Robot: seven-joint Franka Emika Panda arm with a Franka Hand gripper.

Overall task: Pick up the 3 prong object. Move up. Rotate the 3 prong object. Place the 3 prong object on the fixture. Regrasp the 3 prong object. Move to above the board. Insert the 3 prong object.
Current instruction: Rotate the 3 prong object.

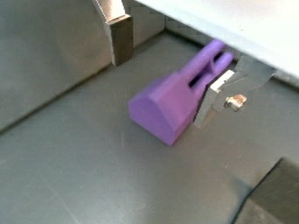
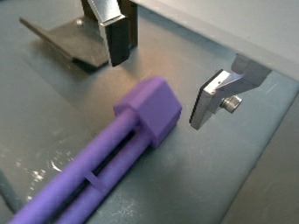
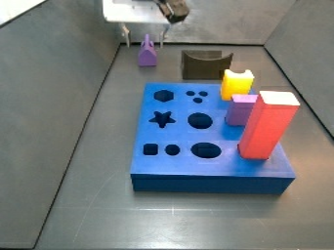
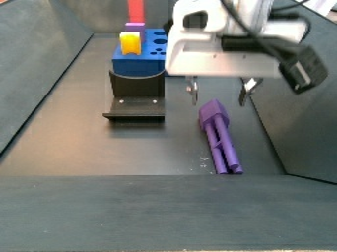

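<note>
The dark fixture's top sags between raised corners, so the 3 prong object will rest cradled across it when I set it there.
The 3 prong object is a long purple ridged bar lying flat on the grey floor near a side wall. Its thick end sits below the gap between my fingers, closer to one finger than to the other finger. My gripper hangs over that end, open, with nothing held. Both wrist views show the bar under the gripper. The dark fixture stands apart from the bar, between it and the blue board. In a side view the gripper is far behind the board.
On the board stand a tall red block, a yellow block and a short lilac block. The fixture sits just behind the board. Grey walls enclose the floor, one close beside the bar.
</note>
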